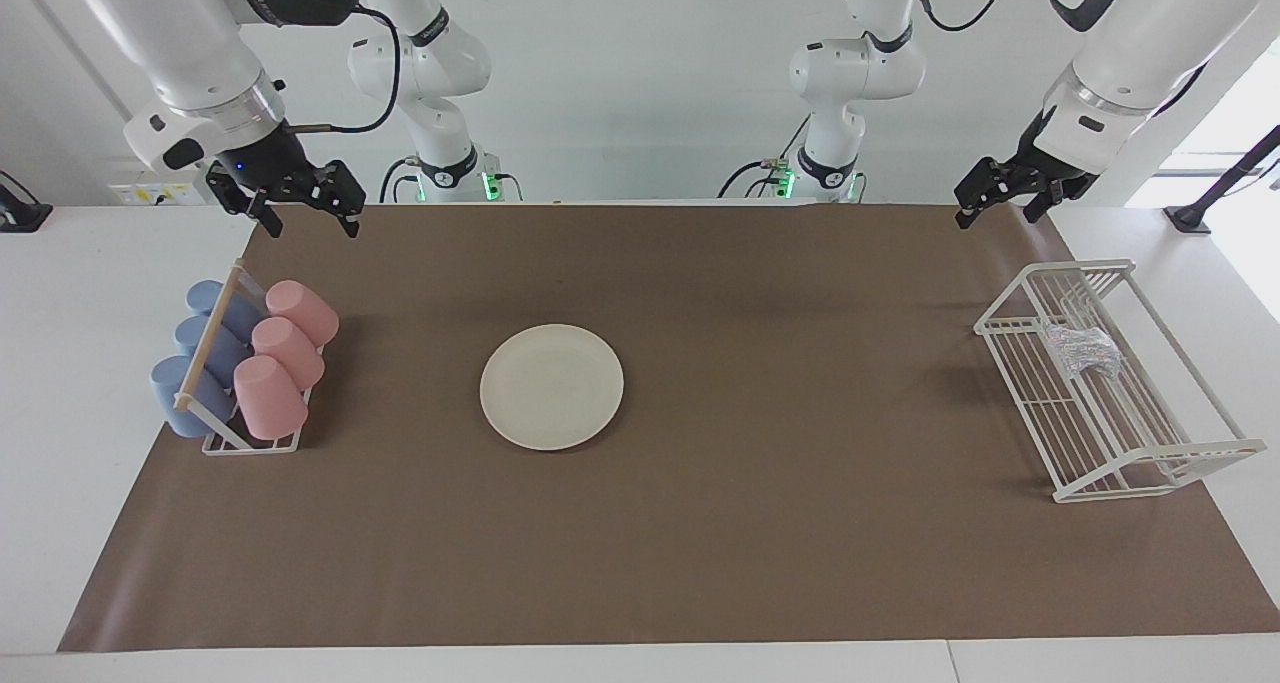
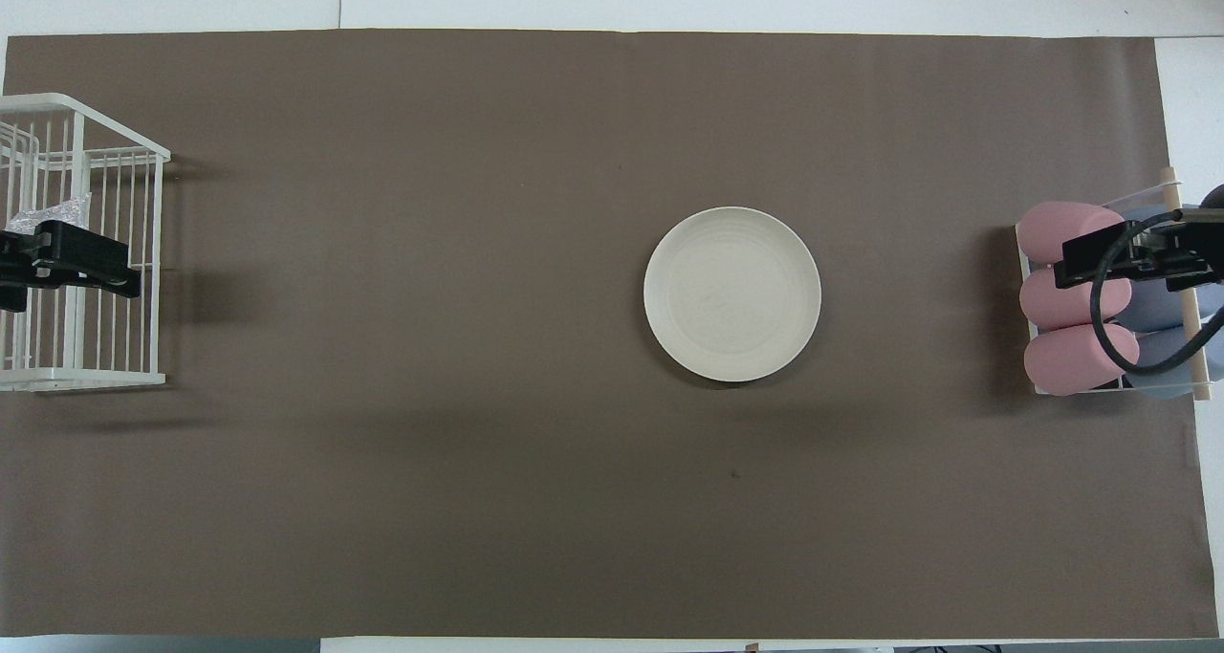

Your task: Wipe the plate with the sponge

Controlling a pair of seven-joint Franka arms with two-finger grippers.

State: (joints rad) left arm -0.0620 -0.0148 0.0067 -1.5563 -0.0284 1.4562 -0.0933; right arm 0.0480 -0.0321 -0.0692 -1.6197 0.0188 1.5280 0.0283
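The silvery wrinkly sponge [image 2: 48, 216] has a crumpled edge [image 2: 78, 207], so I expect the sponge to bunch up in my right gripper and fan out when I carry it.
The cream-white plate [image 1: 551, 387] lies flat on the brown mat near the middle of the table; it also shows in the overhead view [image 2: 732, 293]. The silvery wrinkly sponge [image 1: 1080, 351] lies inside the white wire rack [image 1: 1150, 458] at the left arm's end of the table. In the overhead view the sponge [image 2: 48, 213] is partly covered by my left gripper [image 2: 72, 256]. My left gripper [image 1: 998, 213] hangs open and empty in the air over the middle of the rack. My right gripper [image 1: 308, 225] hangs open and empty over the cup holder; it also shows in the overhead view [image 2: 1119, 251].
A cup holder [image 1: 250, 443] with three pink cups [image 1: 285, 358] and three blue cups [image 1: 205, 353] lying on their sides stands at the right arm's end of the table. The brown mat [image 1: 750, 543] covers most of the table top.
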